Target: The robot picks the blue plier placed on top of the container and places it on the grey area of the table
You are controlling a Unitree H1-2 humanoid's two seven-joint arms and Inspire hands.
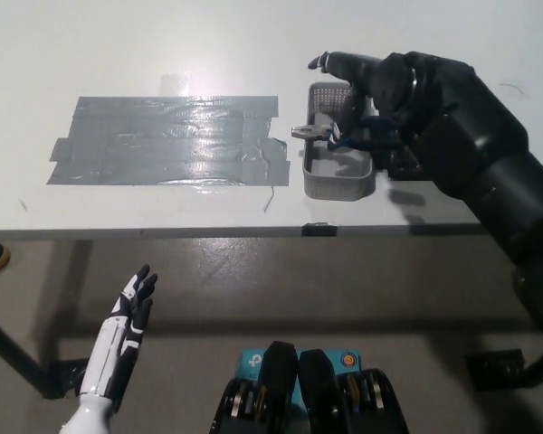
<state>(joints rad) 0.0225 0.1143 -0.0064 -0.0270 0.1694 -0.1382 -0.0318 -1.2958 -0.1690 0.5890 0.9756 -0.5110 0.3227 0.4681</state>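
Note:
The container (338, 186) shows a plain grey bottom (328, 165) around the blue plier, so I expect the container to be empty when I lift the plier.
The blue plier (337, 137) lies across the top of the small grey container (337, 179) at the table's right. Its metal nose (309, 132) sticks out over the left rim, and its handles are mostly hidden. My black right hand (377, 95) hovers directly over the handles with its fingers spread and curling down around them, while the plier still rests on the rim. A grey taped area (167, 140) covers the table to the container's left. My white left hand (125, 336) rests open below the table's front edge at lower left.
The white table's front edge (253, 231) runs across the middle of the view. A strip of bare white table separates the grey area from the container. My right forearm (489, 172) covers the table to the container's right.

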